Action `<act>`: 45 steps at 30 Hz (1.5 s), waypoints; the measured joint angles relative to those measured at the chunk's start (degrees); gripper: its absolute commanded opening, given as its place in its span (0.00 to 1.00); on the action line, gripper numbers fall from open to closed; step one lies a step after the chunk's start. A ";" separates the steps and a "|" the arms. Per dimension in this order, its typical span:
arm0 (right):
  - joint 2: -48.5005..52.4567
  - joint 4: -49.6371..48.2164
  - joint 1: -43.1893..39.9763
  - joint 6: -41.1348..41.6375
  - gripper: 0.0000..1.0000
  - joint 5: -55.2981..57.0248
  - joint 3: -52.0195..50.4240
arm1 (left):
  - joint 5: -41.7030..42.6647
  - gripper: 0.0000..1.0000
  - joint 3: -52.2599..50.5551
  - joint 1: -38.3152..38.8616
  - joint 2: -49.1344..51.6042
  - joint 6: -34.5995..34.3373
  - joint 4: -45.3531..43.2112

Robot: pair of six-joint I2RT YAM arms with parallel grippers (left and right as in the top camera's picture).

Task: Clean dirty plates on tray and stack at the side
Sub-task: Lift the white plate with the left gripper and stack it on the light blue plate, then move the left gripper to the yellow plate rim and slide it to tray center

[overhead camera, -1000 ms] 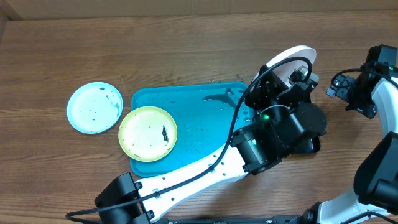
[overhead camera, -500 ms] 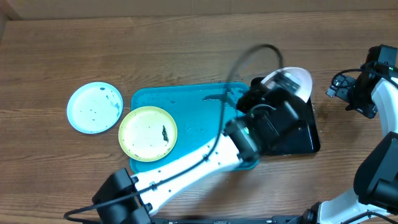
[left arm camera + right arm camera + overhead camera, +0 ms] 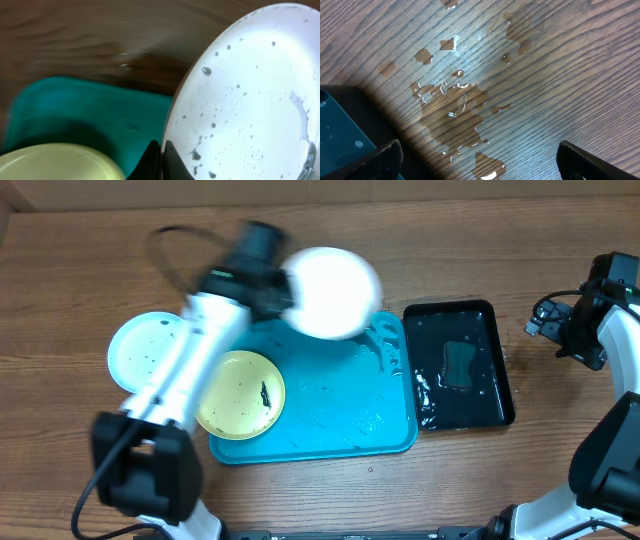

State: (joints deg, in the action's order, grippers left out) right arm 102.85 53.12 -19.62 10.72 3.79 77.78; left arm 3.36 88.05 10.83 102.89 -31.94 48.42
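My left gripper's fingers are pinching the rim of the white plate (image 3: 334, 292), and the light blue plate (image 3: 143, 350) lies clear. My left gripper should keep carrying the white plate until it rests on the light blue plate.
My left gripper (image 3: 283, 292) is shut on the rim of the white plate (image 3: 331, 292), which it holds in the air over the far edge of the turquoise tray (image 3: 340, 405). In the left wrist view the jaws (image 3: 161, 148) pinch the wet, speckled white plate (image 3: 250, 95) at its edge. The yellow-green plate (image 3: 239, 393), with a dark smear, lies on the tray's left end. The light blue plate (image 3: 150, 352) rests on the wood left of the tray. My right gripper (image 3: 552, 330) stands open at the far right with nothing in it.
A glossy black tray (image 3: 490, 405) with water in it sits right of the turquoise tray. The right wrist view shows a water puddle (image 3: 455, 110) on the wood beside the black tray's corner (image 3: 340, 132). The overhead picture of the left arm is motion-blurred.
My left arm has swung from over the black tray leftward across the turquoise tray, carrying the white plate. The right arm has not moved.
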 measured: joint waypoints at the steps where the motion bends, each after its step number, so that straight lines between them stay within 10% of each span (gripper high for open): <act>1: -0.02 0.00 0.00 0.00 1.00 0.00 0.00 | 2.14 0.04 0.02 -5.35 0.07 -0.74 2.40; 17: 0.00 -0.04 -0.02 -0.02 1.00 0.00 0.00 | 0.72 0.04 -0.59 -50.47 0.22 -1.38 13.90; 27: -0.02 -0.02 0.00 -0.02 1.00 0.00 0.00 | 0.50 0.07 -10.69 -46.66 0.22 -0.17 1.18; 31: -0.02 -0.02 0.00 -0.02 1.00 0.02 0.00 | 0.72 0.76 -12.59 -44.72 0.22 1.75 -1.27; 45: 0.00 0.00 0.00 0.00 1.00 0.00 0.00 | 18.97 0.69 -3.41 -39.69 -0.33 14.38 20.17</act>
State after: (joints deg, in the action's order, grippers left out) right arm 102.85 53.12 -19.62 10.72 3.79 77.78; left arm 22.33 84.64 -28.86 102.56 -17.56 68.60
